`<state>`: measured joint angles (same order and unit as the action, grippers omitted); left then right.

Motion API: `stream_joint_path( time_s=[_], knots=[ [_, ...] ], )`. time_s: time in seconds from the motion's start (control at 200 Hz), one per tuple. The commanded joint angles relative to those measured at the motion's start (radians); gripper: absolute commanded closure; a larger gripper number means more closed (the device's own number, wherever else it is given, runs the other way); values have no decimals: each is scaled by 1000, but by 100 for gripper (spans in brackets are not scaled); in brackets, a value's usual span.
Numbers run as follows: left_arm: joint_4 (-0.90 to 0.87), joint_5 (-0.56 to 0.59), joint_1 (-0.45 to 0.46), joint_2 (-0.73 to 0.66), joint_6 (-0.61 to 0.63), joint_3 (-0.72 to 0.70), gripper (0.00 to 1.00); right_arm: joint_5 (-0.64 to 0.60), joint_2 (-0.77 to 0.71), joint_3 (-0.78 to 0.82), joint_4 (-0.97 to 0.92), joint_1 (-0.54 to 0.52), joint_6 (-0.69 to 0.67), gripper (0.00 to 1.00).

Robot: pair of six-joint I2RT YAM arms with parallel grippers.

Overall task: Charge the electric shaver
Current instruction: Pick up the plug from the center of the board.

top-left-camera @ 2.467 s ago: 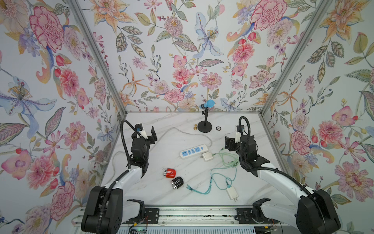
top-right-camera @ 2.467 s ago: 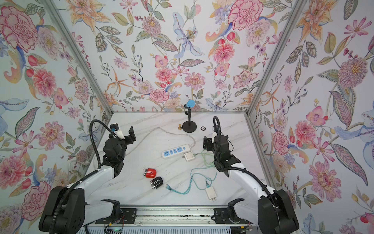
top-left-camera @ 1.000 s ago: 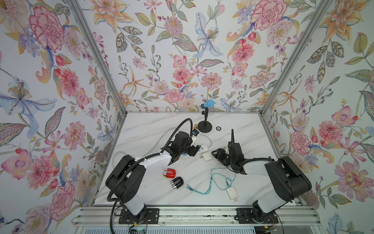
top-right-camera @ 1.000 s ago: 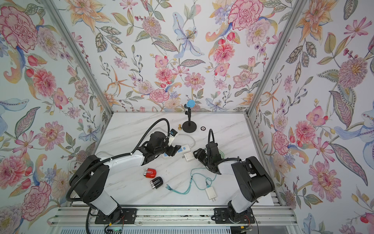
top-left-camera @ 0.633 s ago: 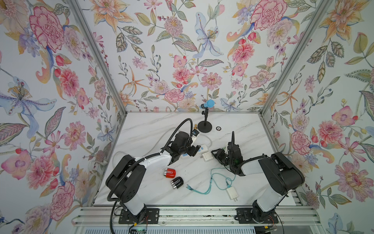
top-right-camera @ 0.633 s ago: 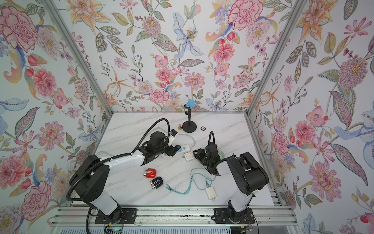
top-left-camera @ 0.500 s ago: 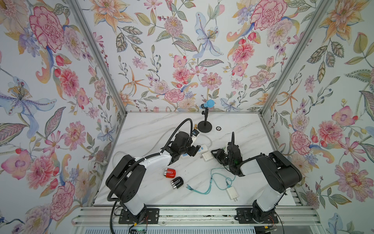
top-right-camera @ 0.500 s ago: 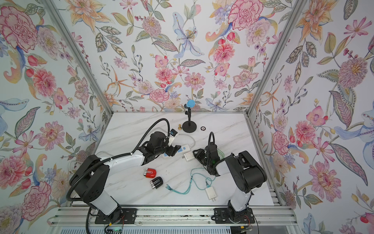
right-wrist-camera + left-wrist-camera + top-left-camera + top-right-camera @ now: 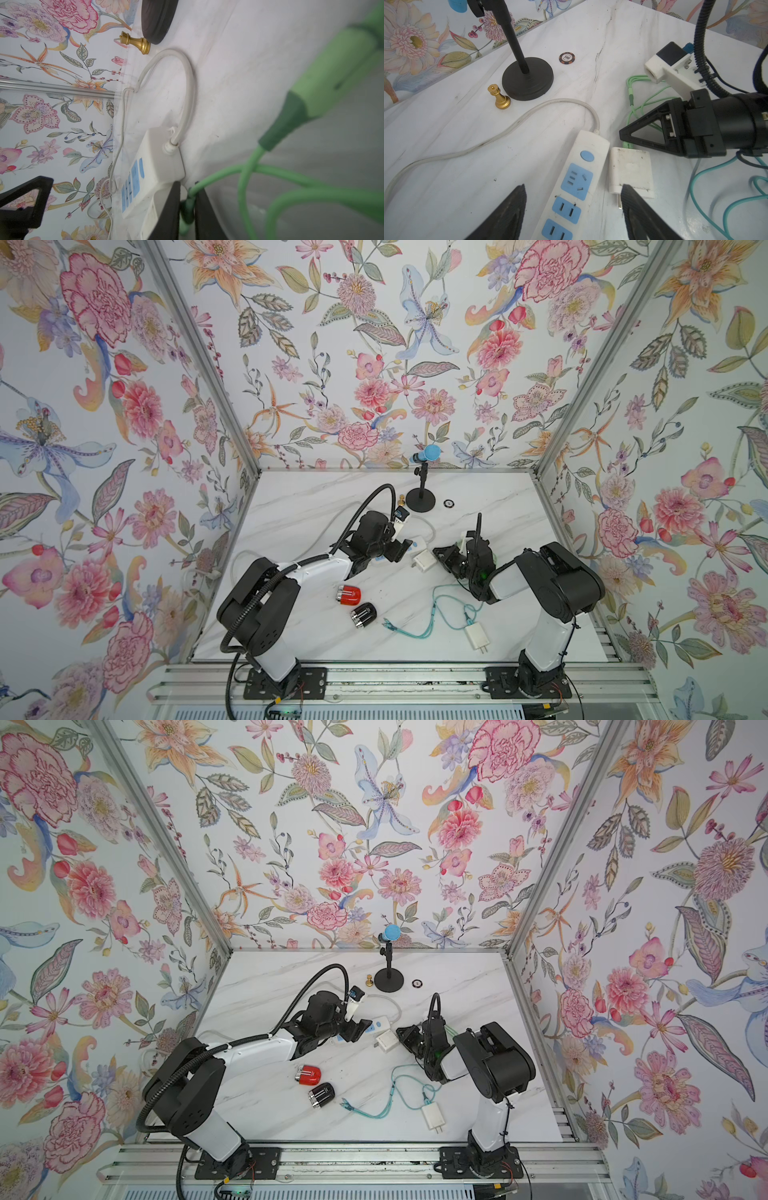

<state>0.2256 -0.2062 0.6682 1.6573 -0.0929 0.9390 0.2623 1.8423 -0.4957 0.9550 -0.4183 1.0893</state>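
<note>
I keep lifting the charger block (image 9: 425, 561) by the green plug with my right gripper until my left gripper holds it, since the charger block's prongs (image 9: 413, 565) face my open left gripper.
A red electric shaver (image 9: 348, 594) and a black one (image 9: 363, 615) lie front-middle of the table, away from both grippers. My left gripper (image 9: 572, 199) is open, straddling the white power strip (image 9: 583, 162) with blue sockets. Beside the strip lies a white charger block (image 9: 630, 170), its prongs pointing toward my left gripper. My right gripper (image 9: 188, 207) is shut on the green cable's plug (image 9: 187, 205) at the far end of that block. The green cable (image 9: 247, 172) loops away behind it. In both top views the grippers (image 9: 399, 549) (image 9: 405, 1033) face each other across the block.
A teal cable (image 9: 432, 614) runs to a second white charger (image 9: 477, 635) near the front edge. A black microphone stand (image 9: 420, 502), a gold chess piece (image 9: 401, 501) and a poker chip (image 9: 448, 503) sit at the back. The strip's white cord (image 9: 508, 128) curves off left.
My right gripper's jaws have closed onto the green cable's plug. The left gripper has stayed open over the power strip. Before that, both arms came in from the table's sides.
</note>
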Motion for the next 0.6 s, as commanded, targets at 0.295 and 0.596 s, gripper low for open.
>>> stream_joint_path(
  time_s=[0.295,0.596],
  knots=[
    [17,-18,0,-12,24,-15,25,19,-259,-70,-407,-1,-306,98],
    [141,-360,-66,-38,-42,-52,21,93,-474,-215,-743,25,-507,100]
  ],
)
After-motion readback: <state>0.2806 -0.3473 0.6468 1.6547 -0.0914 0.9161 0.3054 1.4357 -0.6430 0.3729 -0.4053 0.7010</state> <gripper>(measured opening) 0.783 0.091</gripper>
